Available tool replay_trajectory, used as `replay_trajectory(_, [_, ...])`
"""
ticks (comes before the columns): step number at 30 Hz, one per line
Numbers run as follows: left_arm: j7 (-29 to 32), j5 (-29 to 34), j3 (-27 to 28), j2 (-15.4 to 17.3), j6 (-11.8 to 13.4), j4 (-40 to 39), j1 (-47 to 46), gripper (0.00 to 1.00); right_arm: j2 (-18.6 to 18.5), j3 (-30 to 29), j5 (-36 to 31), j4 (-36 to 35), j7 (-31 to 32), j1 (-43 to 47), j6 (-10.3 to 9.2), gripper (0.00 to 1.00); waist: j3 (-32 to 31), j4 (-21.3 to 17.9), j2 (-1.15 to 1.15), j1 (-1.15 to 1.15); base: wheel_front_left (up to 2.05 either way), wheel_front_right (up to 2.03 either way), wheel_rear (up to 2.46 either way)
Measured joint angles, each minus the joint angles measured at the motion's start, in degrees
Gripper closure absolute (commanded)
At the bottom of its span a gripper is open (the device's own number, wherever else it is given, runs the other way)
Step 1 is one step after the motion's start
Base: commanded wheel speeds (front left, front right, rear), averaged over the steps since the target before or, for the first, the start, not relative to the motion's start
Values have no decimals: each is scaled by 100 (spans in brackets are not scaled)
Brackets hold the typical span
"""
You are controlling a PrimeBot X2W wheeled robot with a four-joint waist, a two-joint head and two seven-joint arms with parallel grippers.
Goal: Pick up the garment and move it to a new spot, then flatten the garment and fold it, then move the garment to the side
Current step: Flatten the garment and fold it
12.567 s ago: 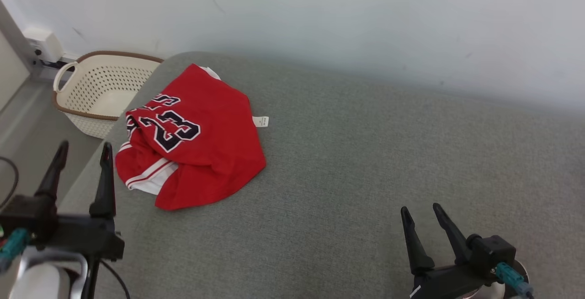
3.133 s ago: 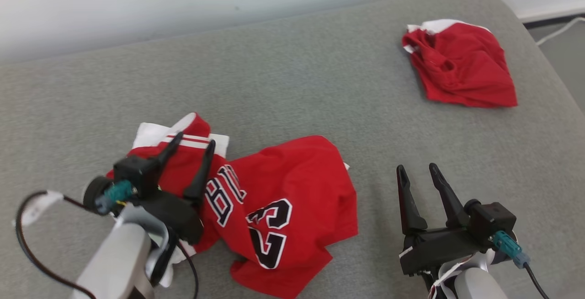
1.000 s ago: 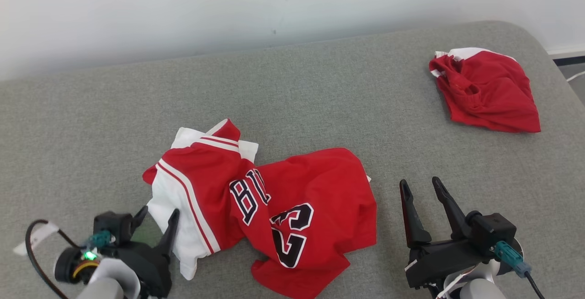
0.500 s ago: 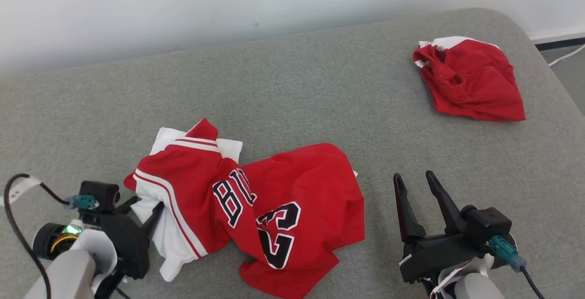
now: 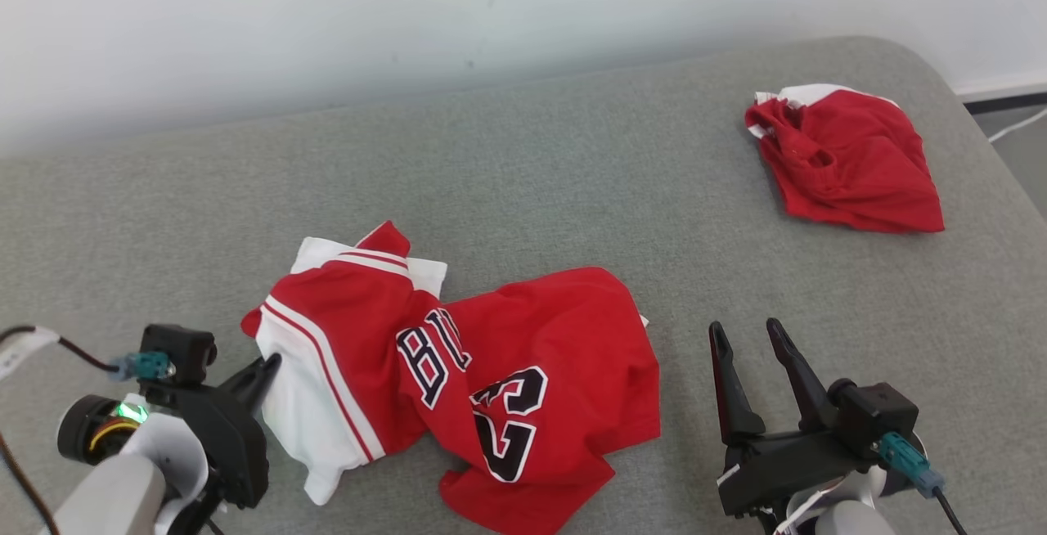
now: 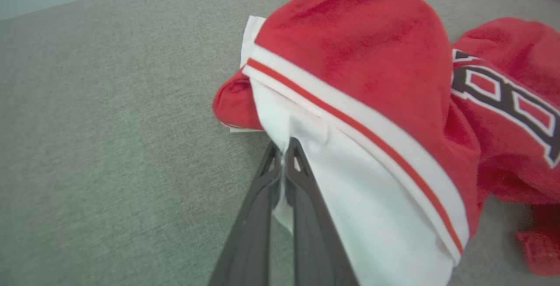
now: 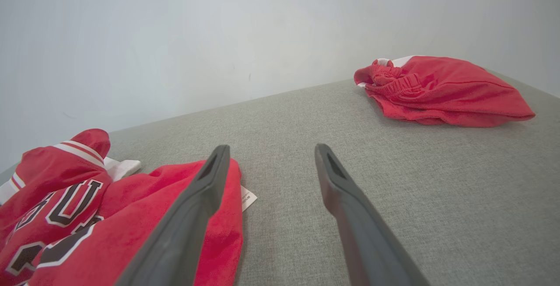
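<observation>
My gripper will pull the jersey's red edge, and the jersey's lower flap [image 5: 527, 499] will drag along still folded, because it sticks out crookedly below a notch [image 5: 605, 456].
A crumpled red jersey [image 5: 507, 355] with white trim and a black 23 lies on the grey cushion [image 5: 523, 191], front and centre-left. My left gripper [image 5: 266, 367] is at its left edge, shut on the white fabric. In the left wrist view the two fingers [image 6: 284, 159] pinch that white panel of the jersey [image 6: 350, 80]. My right gripper [image 5: 746, 337] stands open to the right of the jersey, holding nothing. In the right wrist view its fingers [image 7: 210, 176] rise beside the jersey [image 7: 87, 216] and a small white label [image 7: 247, 197].
A second red garment [image 5: 847, 163] lies bunched at the cushion's far right, also seen as red cloth [image 7: 437, 89] in the right wrist view. A pale wall [image 5: 409, 11] runs behind. The cushion's rounded right edge drops to the floor [image 5: 1018, 142].
My left gripper has gone from open beside the jersey to shut on its white edge. The camera has shifted a lot. The right gripper holds the same pose.
</observation>
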Motion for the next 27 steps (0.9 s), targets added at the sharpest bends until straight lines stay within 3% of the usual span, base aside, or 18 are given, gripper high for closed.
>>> replay_trajectory(4, [101, 32, -12, 157, 267, -786, 392, 100, 19, -63, 0, 8, 0, 92, 0, 0, -98, 115, 0, 0, 0, 0, 0])
replay_trajectory(13, [458, 32, 125, 556, 1192, -2965, 1583, 100, 67, -167, 10, -30, 0, 227, 0, 0, -236, 499, 0, 0, 0, 0, 0])
replay_trajectory(19, [555, 142, 164, 694, 1707, -3933, 2198, 100, 76, -242, -11, -47, -1, 275, 0, 0, -231, 778, 0, 0, 0, 0, 0])
replay_trajectory(27, [610, 137, 140, 673, 1991, -4596, 2543, 100, 62, -244, -52, -24, -1, 268, 0, 0, -182, 1093, 0, 0, 0, 0, 0])
